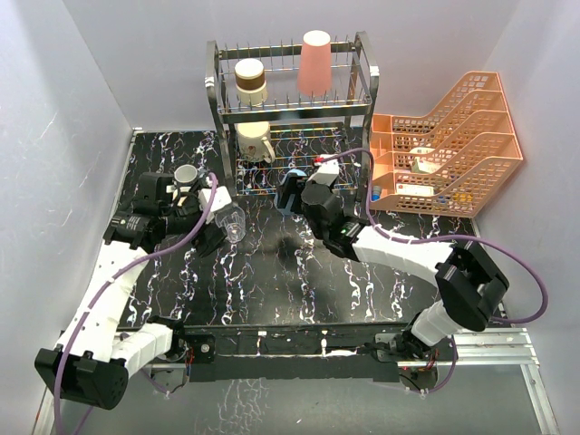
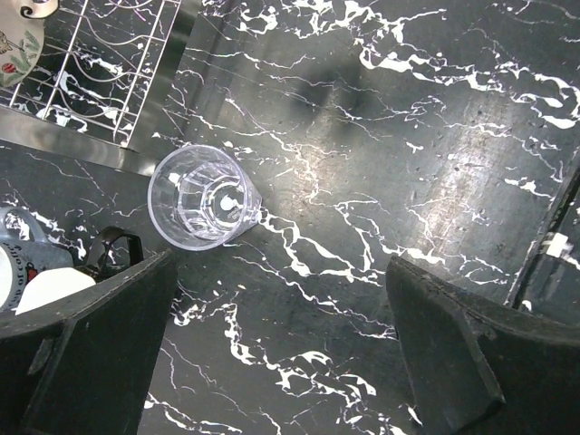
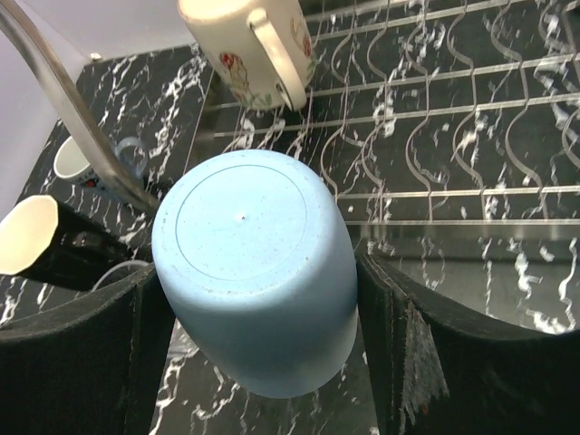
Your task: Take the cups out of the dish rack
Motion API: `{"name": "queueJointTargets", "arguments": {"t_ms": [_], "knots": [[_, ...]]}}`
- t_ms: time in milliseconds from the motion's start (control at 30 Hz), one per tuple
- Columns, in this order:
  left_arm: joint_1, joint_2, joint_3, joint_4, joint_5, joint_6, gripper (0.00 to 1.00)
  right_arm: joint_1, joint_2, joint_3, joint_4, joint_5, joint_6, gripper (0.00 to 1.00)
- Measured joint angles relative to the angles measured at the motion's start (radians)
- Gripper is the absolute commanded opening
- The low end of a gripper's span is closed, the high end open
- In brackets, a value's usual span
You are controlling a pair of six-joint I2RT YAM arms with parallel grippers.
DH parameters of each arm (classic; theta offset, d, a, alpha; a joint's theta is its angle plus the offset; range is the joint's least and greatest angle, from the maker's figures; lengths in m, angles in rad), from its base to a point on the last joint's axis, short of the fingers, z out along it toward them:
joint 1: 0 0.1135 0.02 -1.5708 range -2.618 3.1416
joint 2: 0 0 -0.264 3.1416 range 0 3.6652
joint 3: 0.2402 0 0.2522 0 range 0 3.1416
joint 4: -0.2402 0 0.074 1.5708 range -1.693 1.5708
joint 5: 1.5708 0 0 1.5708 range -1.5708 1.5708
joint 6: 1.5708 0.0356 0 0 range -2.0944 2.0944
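My right gripper is holding the blue cup bottom up point(image 3: 243, 219). My left gripper should grab it by its rim and stand it upright beside the clear glass.
The steel dish rack point(image 1: 362, 77) stands at the back. Its top tier holds a brown-and-cream cup point(image 1: 251, 82) and a salmon-pink tumbler point(image 1: 315, 63). A cream mug point(image 1: 256, 140) sits on the lower tier and also shows in the right wrist view point(image 3: 249, 45). My right gripper point(image 3: 263, 299) is shut on the blue cup point(image 3: 258, 263), bottom towards the camera, just in front of the rack's lower tier point(image 3: 435, 136). My left gripper point(image 2: 281, 299) is open and empty over the table, with the clear glass point(image 2: 204, 198) upright just beyond its left finger.
A black mug point(image 3: 36, 240) and a small white cup point(image 3: 77, 159) point(image 1: 187, 175) stand on the table left of the rack, near my left arm. Orange mesh trays point(image 1: 453, 136) stand at the back right. Grey walls close in the table.
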Motion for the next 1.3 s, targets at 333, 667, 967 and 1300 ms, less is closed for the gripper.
{"name": "queueJointTargets", "arguments": {"t_ms": [333,667,967,1300], "knots": [[0.0,-0.057,-0.112,0.067,0.011,0.111,0.97,0.018,-0.002,0.087,-0.301,-0.085,0.299,0.08],[-0.002,-0.196,-0.276,0.253,0.089,0.241,0.87,0.012,-0.002,0.179,-0.398,-0.254,0.566,0.08],[-0.052,-0.212,-0.328,0.446,0.119,0.247,0.75,-0.049,-0.005,0.124,-0.309,-0.494,0.816,0.08],[-0.137,-0.163,-0.329,0.615,0.089,0.237,0.58,-0.053,-0.005,0.014,-0.113,-0.715,1.069,0.08]]}}
